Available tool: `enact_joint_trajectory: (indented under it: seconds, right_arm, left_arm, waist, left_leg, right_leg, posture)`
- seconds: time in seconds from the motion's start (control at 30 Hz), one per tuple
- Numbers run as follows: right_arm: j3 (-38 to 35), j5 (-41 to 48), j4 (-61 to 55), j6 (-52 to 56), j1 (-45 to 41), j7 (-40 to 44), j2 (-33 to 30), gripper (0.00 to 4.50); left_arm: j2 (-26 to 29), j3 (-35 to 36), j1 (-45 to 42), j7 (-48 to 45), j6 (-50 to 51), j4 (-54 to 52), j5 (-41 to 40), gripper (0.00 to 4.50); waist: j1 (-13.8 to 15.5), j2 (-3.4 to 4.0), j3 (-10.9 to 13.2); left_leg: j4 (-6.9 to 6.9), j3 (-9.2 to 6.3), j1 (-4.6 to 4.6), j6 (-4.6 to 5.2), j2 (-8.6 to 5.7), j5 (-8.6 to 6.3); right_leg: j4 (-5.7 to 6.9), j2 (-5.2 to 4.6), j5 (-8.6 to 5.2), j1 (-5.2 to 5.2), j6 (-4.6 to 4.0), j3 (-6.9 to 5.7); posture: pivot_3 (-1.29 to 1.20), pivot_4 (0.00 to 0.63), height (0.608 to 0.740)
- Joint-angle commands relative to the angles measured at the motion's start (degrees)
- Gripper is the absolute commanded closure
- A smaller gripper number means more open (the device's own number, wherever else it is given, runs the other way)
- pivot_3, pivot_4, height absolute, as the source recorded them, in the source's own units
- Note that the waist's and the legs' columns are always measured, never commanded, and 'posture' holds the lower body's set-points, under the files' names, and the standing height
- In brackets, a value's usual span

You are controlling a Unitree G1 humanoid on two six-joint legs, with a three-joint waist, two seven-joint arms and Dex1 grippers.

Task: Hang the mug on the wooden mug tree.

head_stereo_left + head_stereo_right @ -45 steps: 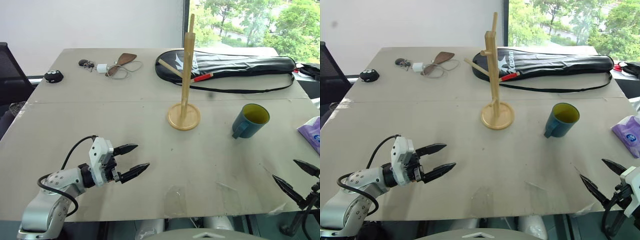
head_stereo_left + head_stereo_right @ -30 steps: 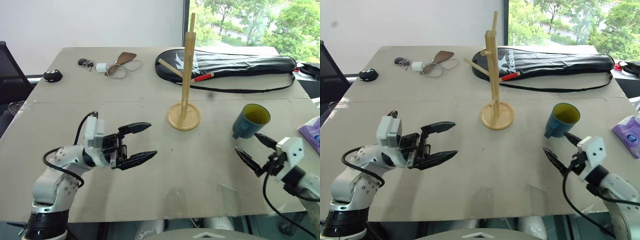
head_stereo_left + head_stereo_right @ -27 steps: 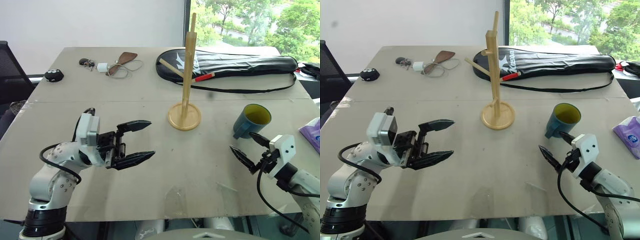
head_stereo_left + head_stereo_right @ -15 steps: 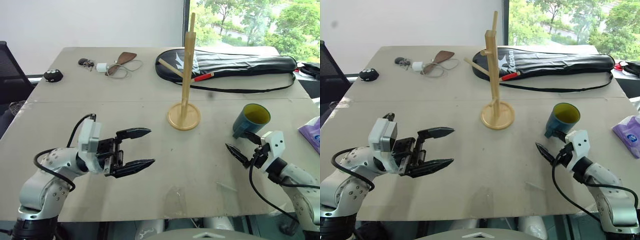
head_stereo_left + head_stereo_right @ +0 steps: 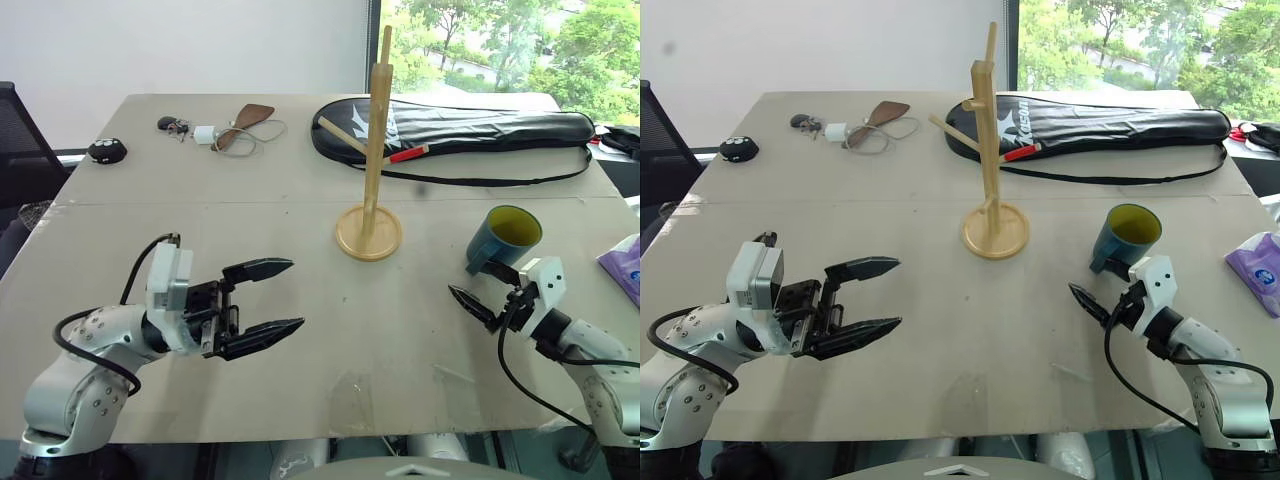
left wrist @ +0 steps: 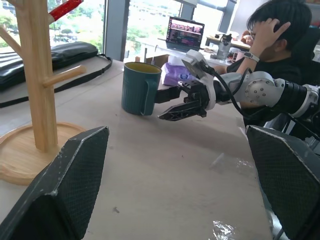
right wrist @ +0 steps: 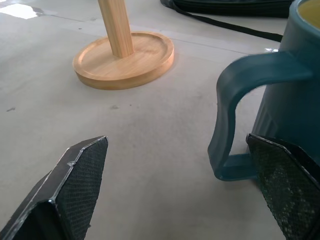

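The teal-blue mug [image 5: 505,241] will tip and hang at a slant when I slide it over the red-tipped peg, because the mug's handle [image 5: 481,258] sticks out in a loop from one side of the mug.
The teal-blue mug [image 5: 503,240] with a yellow-green inside stands upright on the table's right side, its handle turned toward the near edge. My right gripper [image 5: 480,287] is open just in front of it. In the right wrist view the handle [image 7: 230,125] sits between the fingers, close to one finger [image 7: 285,185], with nothing gripped. The wooden mug tree [image 5: 375,140] stands mid-table on its round base [image 5: 369,232], left of the mug, with a red-tipped peg. My left gripper [image 5: 293,293] hovers open over the table's left part, pointing right, holding nothing.
A long black racket bag [image 5: 450,130] lies across the back behind the tree. Keys, a charger and a brown pouch [image 5: 240,125] lie at the back left, beside a black puck [image 5: 107,151]. A purple packet [image 5: 625,262] lies at the right edge. A person [image 6: 270,35] sits beyond the table.
My right gripper came up from the near right edge and moved in toward the mug's handle, staying open. My left gripper drew back a little toward the near left and stayed open. The mug and tree have not moved.
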Motion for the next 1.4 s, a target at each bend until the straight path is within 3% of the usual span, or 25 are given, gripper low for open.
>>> enact_joint_trajectory:
  seconds: [0.03, 0.33, 0.43, 0.47, 0.5, 0.7, 1.03, 1.4]
  right_arm:
    - [0.5, 0.1, 1.0, -2.0, -1.6, 1.3, 0.3, 0.03]
    - [2.0, 0.0, 4.8, -2.5, -5.2, 1.9, 1.3, 0.03]
    - [1.6, 0.3, 5.9, -2.1, -5.9, 1.9, 1.2, 1.05]
    - [1.5, 0.3, 6.0, -2.1, -6.0, 1.9, 1.1, 1.7]
    - [1.4, 0.3, 6.1, -2.1, -6.0, 1.9, 1.1, 1.9]
    - [0.9, 0.2, 5.9, -2.0, -6.4, 1.5, 0.7, 4.46]
    - [-0.2, 3.1, 0.1, 1.7, -10.6, 1.7, -2.3, 4.46]
    - [0.4, 13.5, -4.6, 23.8, -31.8, 2.2, -12.4, 4.46]
  left_arm:
    - [0.5, 1.9, 0.4, 0.9, 0.1, -2.7, -1.6, 0.0]
    - [1.1, 3.4, 1.6, 3.7, 1.1, -5.7, -3.3, 0.0]
    - [1.4, 4.1, 2.1, 4.5, 1.8, -6.9, -3.9, 0.0]
    - [1.4, 4.2, 2.2, 4.7, 1.9, -7.0, -4.0, 0.0]
    - [1.5, 4.1, 2.2, 4.9, 1.9, -7.2, -4.0, 0.0]
    - [1.4, 3.5, 1.7, 4.9, 1.6, -6.4, -3.6, 0.0]
    - [-1.0, 3.9, 1.5, 6.8, 1.3, -5.7, -4.8, 0.0]
    - [-6.2, 14.0, 8.7, 5.1, -4.0, -6.5, -8.6, 0.0]
  waist:
    - [0.0, 0.0, 0.0]
    - [-0.1, 0.02, 0.0]
    - [0.0, 0.05, 0.0]
    - [0.0, 0.05, 0.0]
    - [0.0, 0.06, 0.1]
    - [0.0, 0.07, 0.1]
    - [-0.2, 0.19, 0.1]
    - [-0.1, 0.22, 0.2]
  left_leg:
    - [0.0, 0.0, 0.0, 0.0, 0.0, 0.0]
    - [0.0, -0.01, 0.0, 0.0, 0.0, 0.0]
    - [0.0, -0.02, 0.0, 0.0, 0.0, 0.0]
    - [0.0, -0.02, 0.0, 0.0, 0.0, 0.0]
    - [-0.01, -0.02, 0.0, 0.0, 0.0, 0.0]
    - [-0.01, -0.02, 0.0, 0.0, 0.0, 0.0]
    - [0.0, 0.0, 0.0, 0.0, 0.0, 0.0]
    - [-0.04, -0.16, -0.14, 0.0, 0.0, 0.0]
  right_leg:
    - [0.0, 0.0, 0.0, 0.0, 0.0, 0.0]
    - [0.0, 0.0, 0.0, -0.01, 0.0, -0.01]
    - [0.0, -0.01, 0.0, -0.01, 0.0, -0.01]
    - [0.0, -0.01, 0.0, 0.0, 0.0, -0.01]
    - [0.0, -0.01, 0.0, -0.01, 0.0, -0.01]
    - [0.0, 0.0, 0.0, -0.01, 0.0, -0.01]
    - [0.0, 0.0, 0.0, -0.01, 0.0, 0.0]
    - [-0.22, -0.03, 0.0, -0.02, 0.0, -0.13]
  posture:
    - [0.0, 0.15, 0.74]
    - [0.0, 0.15, 0.74]
    - [0.0, 0.15, 0.74]
    - [0.0, 0.15, 0.74]
    - [0.0, 0.15, 0.74]
    - [0.0, 0.15, 0.74]
    - [0.0, 0.15, 0.74]
    - [0.0, 0.15, 0.74]
